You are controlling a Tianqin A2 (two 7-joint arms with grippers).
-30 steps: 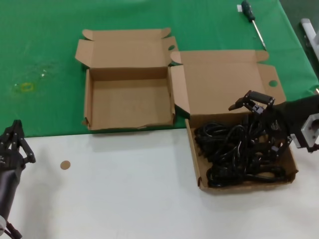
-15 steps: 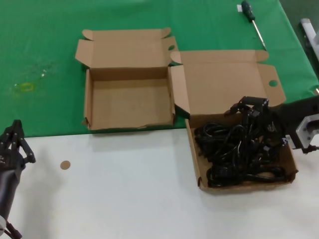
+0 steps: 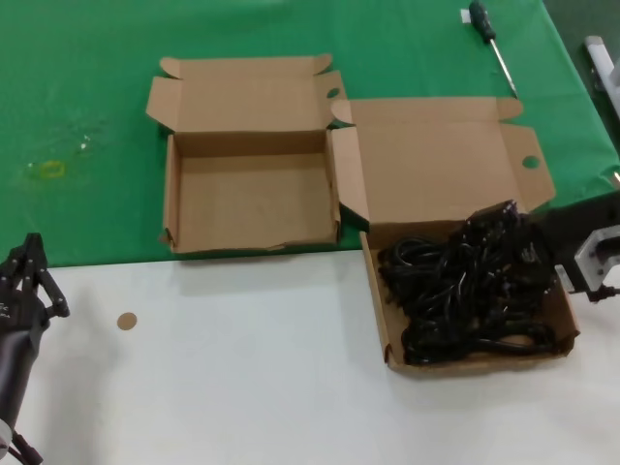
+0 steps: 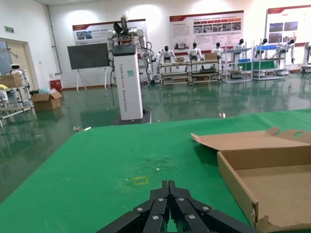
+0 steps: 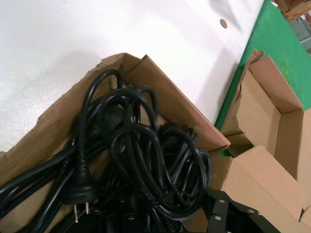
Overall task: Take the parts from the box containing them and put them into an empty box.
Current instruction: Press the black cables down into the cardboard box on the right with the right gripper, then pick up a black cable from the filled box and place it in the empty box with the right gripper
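Note:
A tie is holding the loops tightly together, so I expect the looped black power cord (image 5: 151, 145) to come out of the pile as a compact bundle when I lift it.
The parts, tangled black power cords (image 3: 465, 286), fill the larger box (image 3: 475, 361) at the right, whose broad lid (image 3: 436, 160) lies open behind it. My right gripper (image 3: 496, 225) is sunk into the far end of the pile and is closing. In the right wrist view, cords (image 5: 141, 155) run between its fingers (image 5: 218, 209). The smaller empty box (image 3: 252, 199) stands open to the left on the green cloth, also seen in the left wrist view (image 4: 272, 184). My left gripper (image 3: 34, 276) is shut and parked at the near left.
A black-handled screwdriver (image 3: 489, 34) lies on the green cloth (image 3: 77, 97) at the far right. A small brown disc (image 3: 127, 321) rests on the white tabletop (image 3: 242, 387). A white object (image 3: 601, 58) sits at the right edge.
My right gripper has come down from above the larger box's back wall into the pile of cords. The left arm has not moved.

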